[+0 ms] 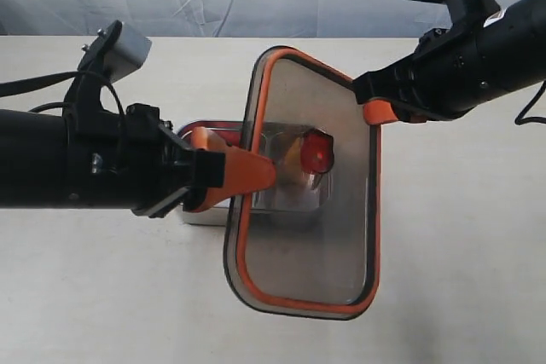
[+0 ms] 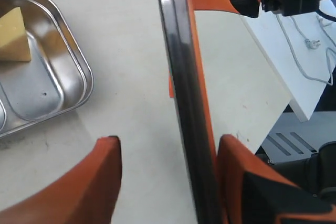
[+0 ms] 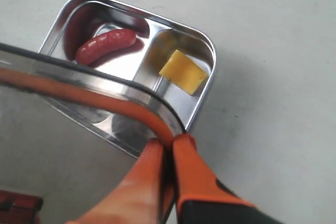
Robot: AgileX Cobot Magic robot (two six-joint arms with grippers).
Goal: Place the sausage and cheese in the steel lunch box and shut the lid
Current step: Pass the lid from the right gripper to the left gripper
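Observation:
My left gripper should grasp the opposite edge [image 1: 253,128] and level the lid over the box, since the lid hangs steeply by a corner in my right gripper [image 1: 373,123].
The steel lunch box [image 3: 207,45] sits open on the table, the red sausage [image 3: 105,45] in one compartment and the yellow cheese [image 3: 182,72] in the other. My right gripper [image 3: 170,142] is shut on a corner of the clear lid's [image 1: 307,245] orange-rimmed edge and holds the lid tilted in the air over the box [image 1: 205,210]. In the exterior view that right gripper [image 1: 375,112] is at the lid's upper right corner. My left gripper [image 2: 168,142] is open astride the opposite lid edge [image 2: 181,77], which rests against one finger [image 2: 236,171]. The cheese [image 2: 13,38] shows beside it.
The tan table top [image 1: 461,279] stretches all around the box. Past its edge a white surface with a cable and plug [image 2: 310,40] shows in the left wrist view. A small red piece is fixed to the middle of the lid.

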